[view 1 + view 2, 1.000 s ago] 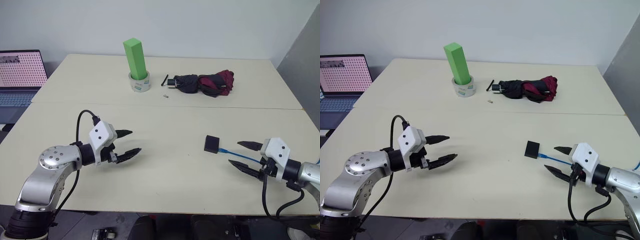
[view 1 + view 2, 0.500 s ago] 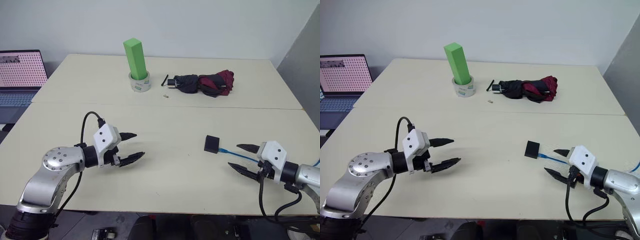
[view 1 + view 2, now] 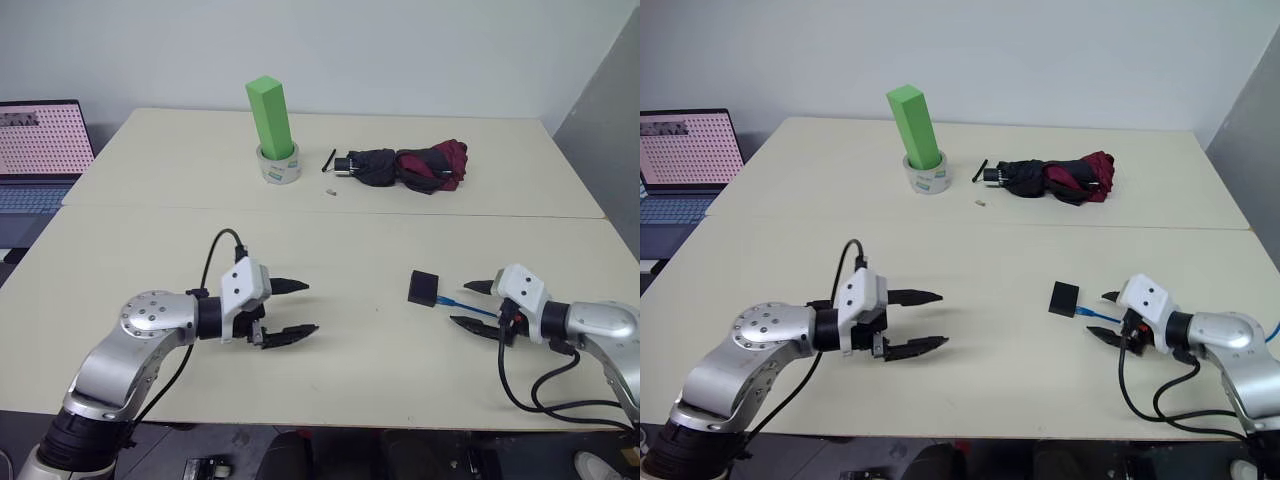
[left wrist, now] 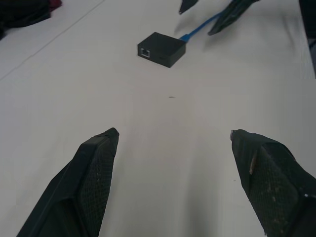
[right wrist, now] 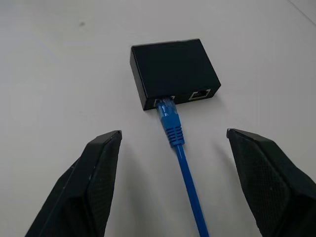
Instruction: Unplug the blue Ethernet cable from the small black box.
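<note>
I expect the blue Ethernet cable (image 5: 174, 130) to slide straight out when I pull, because the clear plug (image 5: 166, 105) sits end-on in the small black box's port.
The small black box (image 3: 423, 287) lies flat on the cream table, right of centre. The blue Ethernet cable (image 5: 180, 148) is plugged into one of the box's three ports and runs back toward my right arm. My right gripper (image 3: 463, 305) is open just to the right of the box, one finger on each side of the cable near its plug, touching nothing. My left gripper (image 3: 310, 307) is open and empty near the table's middle, pointing at the box (image 4: 161, 48) from well to its left.
A green block (image 3: 270, 115) stands in a tape roll (image 3: 279, 165) at the back. A folded black-and-maroon umbrella (image 3: 405, 167) lies to its right. A laptop (image 3: 40, 150) sits beyond the left edge. A seam crosses the table (image 3: 330, 250) behind the box.
My left gripper has swung right toward the table's middle. My right gripper has moved in toward the box and now straddles the cable. Both stay open.
</note>
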